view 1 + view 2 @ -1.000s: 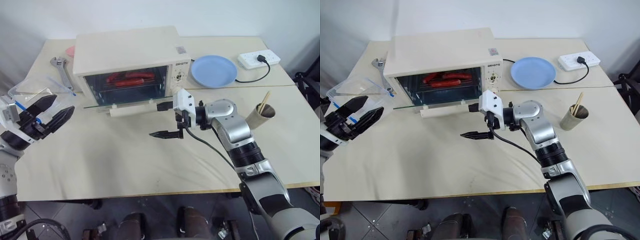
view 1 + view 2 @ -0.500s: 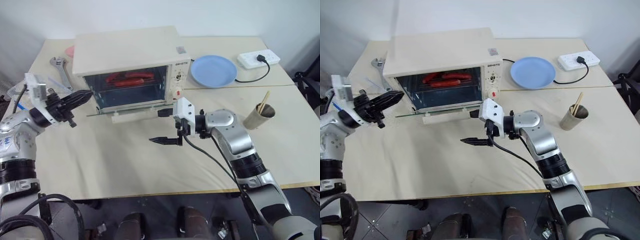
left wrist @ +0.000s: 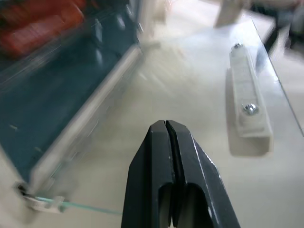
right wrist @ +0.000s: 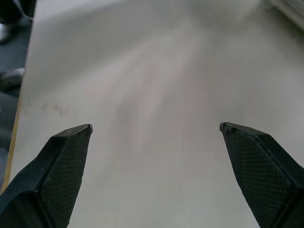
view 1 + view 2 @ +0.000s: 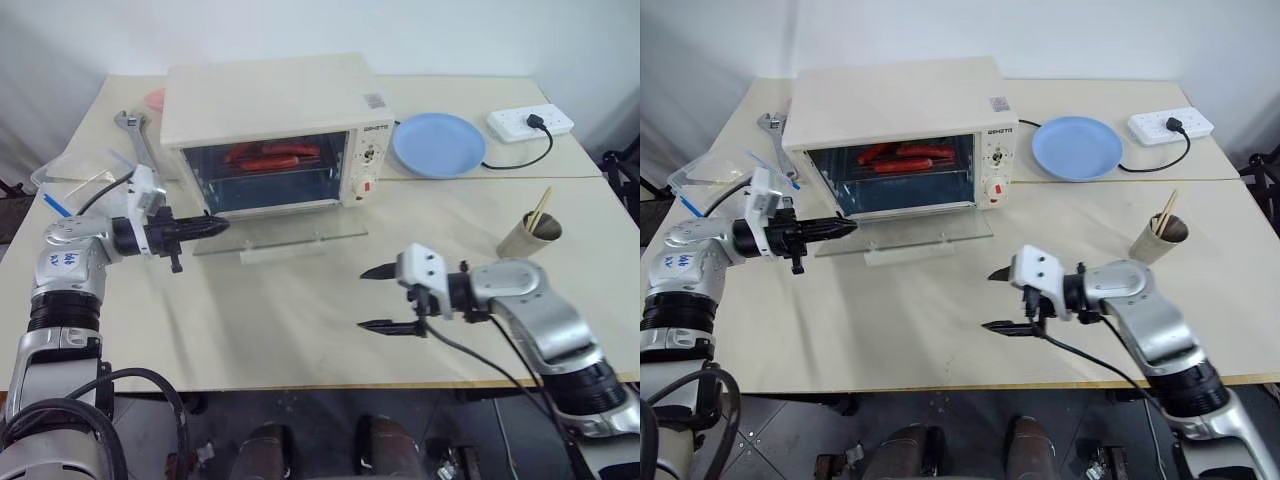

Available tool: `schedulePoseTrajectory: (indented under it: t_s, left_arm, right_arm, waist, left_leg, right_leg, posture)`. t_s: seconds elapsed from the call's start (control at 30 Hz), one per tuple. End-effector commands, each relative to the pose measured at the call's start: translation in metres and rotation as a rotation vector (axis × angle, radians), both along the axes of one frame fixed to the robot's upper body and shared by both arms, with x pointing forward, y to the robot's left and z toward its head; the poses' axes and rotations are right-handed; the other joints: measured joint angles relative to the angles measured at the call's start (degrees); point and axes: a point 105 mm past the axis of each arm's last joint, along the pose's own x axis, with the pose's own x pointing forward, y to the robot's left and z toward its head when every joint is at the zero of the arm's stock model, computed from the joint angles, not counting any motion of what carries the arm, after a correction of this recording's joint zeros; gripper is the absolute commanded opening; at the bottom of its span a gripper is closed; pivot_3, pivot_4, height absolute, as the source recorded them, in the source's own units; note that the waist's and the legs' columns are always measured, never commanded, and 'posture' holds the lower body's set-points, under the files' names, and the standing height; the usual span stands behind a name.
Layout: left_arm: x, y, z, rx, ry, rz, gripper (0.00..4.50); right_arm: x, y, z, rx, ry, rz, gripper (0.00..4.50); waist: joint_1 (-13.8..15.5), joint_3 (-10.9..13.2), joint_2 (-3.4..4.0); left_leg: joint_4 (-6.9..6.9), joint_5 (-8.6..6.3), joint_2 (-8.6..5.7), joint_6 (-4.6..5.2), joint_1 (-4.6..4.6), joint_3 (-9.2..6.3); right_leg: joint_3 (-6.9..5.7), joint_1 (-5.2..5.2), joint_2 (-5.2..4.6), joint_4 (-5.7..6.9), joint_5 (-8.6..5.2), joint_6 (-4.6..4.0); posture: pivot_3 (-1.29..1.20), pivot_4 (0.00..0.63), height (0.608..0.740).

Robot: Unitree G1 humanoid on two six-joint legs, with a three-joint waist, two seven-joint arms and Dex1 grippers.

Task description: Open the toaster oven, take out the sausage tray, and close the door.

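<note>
My gripper will pull the sausage tray (image 5: pixel 284 172), and the tray will slide out freely and bring the red sausages (image 5: pixel 270 162) along, because they lie flat across it.
The cream toaster oven (image 5: pixel 268 105) stands at the back of the table. Its glass door (image 5: pixel 283 235) is only partly folded down, at a tilt, with the bar handle (image 5: pixel 283 253) at the front. Inside, red sausages on the sausage tray (image 5: pixel 266 156) show through the opening. My left gripper (image 5: pixel 224 224) is shut and empty, and points right at the door's left end by the hinge. In the left wrist view its fingertips (image 3: pixel 165 126) hover over the glass, the handle (image 3: pixel 247 102) beyond them. My right gripper (image 5: pixel 376 298) is open and empty above bare table, in front and to the right of the door.
A blue plate (image 5: pixel 438 143) and a white power strip (image 5: pixel 530 122) lie at the back right. Near the right edge stands a paper cup with chopsticks (image 5: pixel 531 236). Left of the oven are a wrench (image 5: pixel 133 133) and a clear plastic box (image 5: pixel 80 176).
My left gripper has shut and swung right from the table's left edge to the door's left end. My right gripper, still open, has drawn back from the door handle toward the front.
</note>
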Motion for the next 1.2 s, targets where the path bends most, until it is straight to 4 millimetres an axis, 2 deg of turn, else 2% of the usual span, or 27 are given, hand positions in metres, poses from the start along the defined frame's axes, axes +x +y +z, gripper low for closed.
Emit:
schedulePoseTrajectory:
  t_s: [0.03, 0.27, 0.4, 0.47, 0.57, 0.63, 0.73, 0.83, 0.97, 1.07, 1.2]
  left_arm:
    - [-0.002, 0.0, -0.007, 0.127, -0.003, -0.048, 0.02]
    - [-0.004, -0.003, -0.027, 0.296, -0.039, -0.121, 0.02]
    - [-0.003, -0.004, -0.032, 0.36, -0.148, -0.142, 0.02]
    - [0.001, -0.004, -0.024, 0.322, -0.211, -0.095, 0.02]
    - [0.006, -0.007, 0.003, 0.109, -0.362, 0.024, 0.02]
    - [0.005, -0.004, 0.016, -0.032, -0.404, 0.114, 0.02]
    - [-0.008, -0.001, 0.027, -0.19, -0.472, 0.217, 0.53]
    - [-0.026, 0.006, 0.037, -0.352, -0.551, 0.368, 1.39]
    - [-0.061, 0.007, 0.023, -0.44, -0.557, 0.518, 2.54]
    - [-0.078, 0.01, 0.017, -0.461, -0.548, 0.596, 3.31]
    - [-0.097, 0.031, 0.017, -0.535, -0.589, 0.796, 4.47]
  right_arm:
    - [0.005, 0.002, 0.032, 0.061, -0.112, -0.017, 4.5]
    - [0.034, 0.032, 0.067, 0.169, -0.283, -0.088, 4.5]
    - [0.055, 0.061, 0.068, 0.168, -0.379, -0.126, 4.5]
    - [0.065, 0.073, 0.067, 0.15, -0.418, -0.148, 4.5]
    - [0.08, 0.094, 0.067, 0.122, -0.491, -0.184, 4.5]
    - [0.09, 0.105, 0.066, 0.085, -0.545, -0.208, 4.5]
    - [0.106, 0.116, 0.062, -0.022, -0.642, -0.243, 4.5]
    - [0.12, 0.126, 0.061, -0.092, -0.732, -0.265, 4.5]
    - [0.133, 0.14, 0.062, -0.165, -0.829, -0.256, 4.5]
    - [0.139, 0.147, 0.062, -0.188, -0.864, -0.252, 4.5]
    - [0.15, 0.153, 0.061, -0.258, -0.92, -0.266, 4.5]
  waist:
    - [-0.2, 0.0, 0.0]
    - [0.1, 0.0, -0.04]
    - [0.0, 0.0, -0.05]
    - [-0.1, 0.0, -0.05]
    - [-0.2, 0.0, -0.05]
    - [-0.5, 0.0, -0.05]
    - [-1.2, 0.0, -0.06]
    - [-1.9, 0.0, -0.06]
    - [-2.8, 0.0, -0.06]
    - [-3.0, 0.0, -0.06]
    - [-2.8, 0.0, -0.06]
  left_leg:
    - [-0.01, 0.0, 0.01, 0.0, 0.02, 0.04]
    - [0.02, 0.0, 0.02, 0.0, 0.01, 0.1]
    - [0.02, 0.0, 0.01, 0.0, 0.03, 0.1]
    - [0.02, 0.0, 0.01, 0.0, 0.03, 0.1]
    - [0.03, 0.01, 0.01, 0.01, 0.02, 0.09]
    - [0.04, 0.01, 0.01, 0.01, -0.02, 0.02]
    - [0.03, 0.01, 0.02, 0.01, -0.04, -0.14]
    - [0.0, 0.01, 0.0, 0.01, -0.01, -0.56]
    - [-0.05, 0.01, -0.03, 0.0, 0.06, -0.67]
    - [-0.03, 0.03, 0.02, -0.05, 0.03, -0.78]
    - [0.03, 0.06, 0.02, -0.05, 0.04, -0.78]
  right_leg:
    - [0.0, 0.0, 0.0, 0.01, 0.0, 0.0]
    - [0.02, -0.04, -0.03, 0.01, 0.0, -0.01]
    - [0.02, -0.04, -0.04, 0.04, 0.0, -0.01]
    - [0.03, -0.04, -0.04, 0.06, 0.0, -0.01]
    - [0.03, -0.06, -0.06, 0.11, 0.0, -0.01]
    - [0.01, -0.11, -0.07, 0.16, 0.0, -0.01]
    - [-0.03, -0.13, -0.08, 0.24, 0.0, -0.01]
    - [-0.01, -0.1, -0.13, 0.26, 0.0, -0.01]
    - [0.02, -0.05, -0.17, 0.29, 0.0, -0.01]
    - [-0.01, -0.01, -0.1, 0.28, 0.0, -0.01]
    - [0.05, 0.04, -0.11, 0.27, 0.0, -0.01]
  posture:
    - [0.0, 0.15, 0.74]
    - [0.0, 0.15, 0.74]
    - [0.0, 0.15, 0.74]
    - [0.0, 0.15, 0.74]
    - [0.0, 0.15, 0.74]
    - [0.0, 0.15, 0.74]
    - [0.0, 0.15, 0.74]
    - [0.0, 0.15, 0.74]
    - [0.0, 0.15, 0.74]
    - [0.0, 0.15, 0.74]
    - [0.0, 0.15, 0.74]
